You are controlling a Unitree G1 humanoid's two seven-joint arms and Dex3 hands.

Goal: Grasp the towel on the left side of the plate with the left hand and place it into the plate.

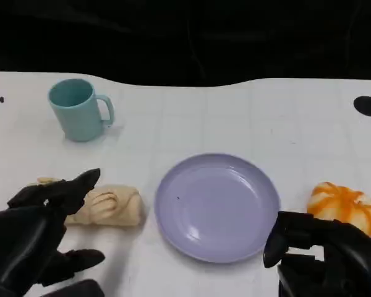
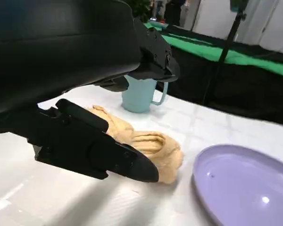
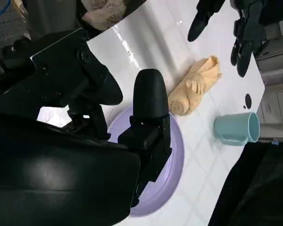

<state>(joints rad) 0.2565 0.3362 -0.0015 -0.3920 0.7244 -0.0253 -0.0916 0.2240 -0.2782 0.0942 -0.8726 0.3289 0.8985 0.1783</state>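
A tucked fold (image 1: pixel 104 202) goes around the rolled tan towel (image 1: pixel 125 208), so I expect the towel to stay rolled up when the robot lifts it and carries it to the plate.
A rolled tan towel (image 1: pixel 108 206) lies on the white table just left of the lavender plate (image 1: pixel 216 207). My left hand (image 1: pixel 40 238) hovers over the towel's left end with its fingers spread, holding nothing. In the left wrist view the towel (image 2: pixel 148 146) lies between the spread fingers (image 2: pixel 108 157), with the plate (image 2: pixel 245 188) beyond it. My right hand (image 1: pixel 324 253) hangs at the plate's right edge, fingers apart and empty. The right wrist view shows the towel (image 3: pixel 195 85), the plate (image 3: pixel 172 165) and my left hand (image 3: pixel 228 26) above the towel.
A teal mug (image 1: pixel 80 110) stands at the back left of the table. An orange and white pumpkin-like object (image 1: pixel 346 207) sits right of the plate, close to my right hand. The table's far edge meets a dark background.
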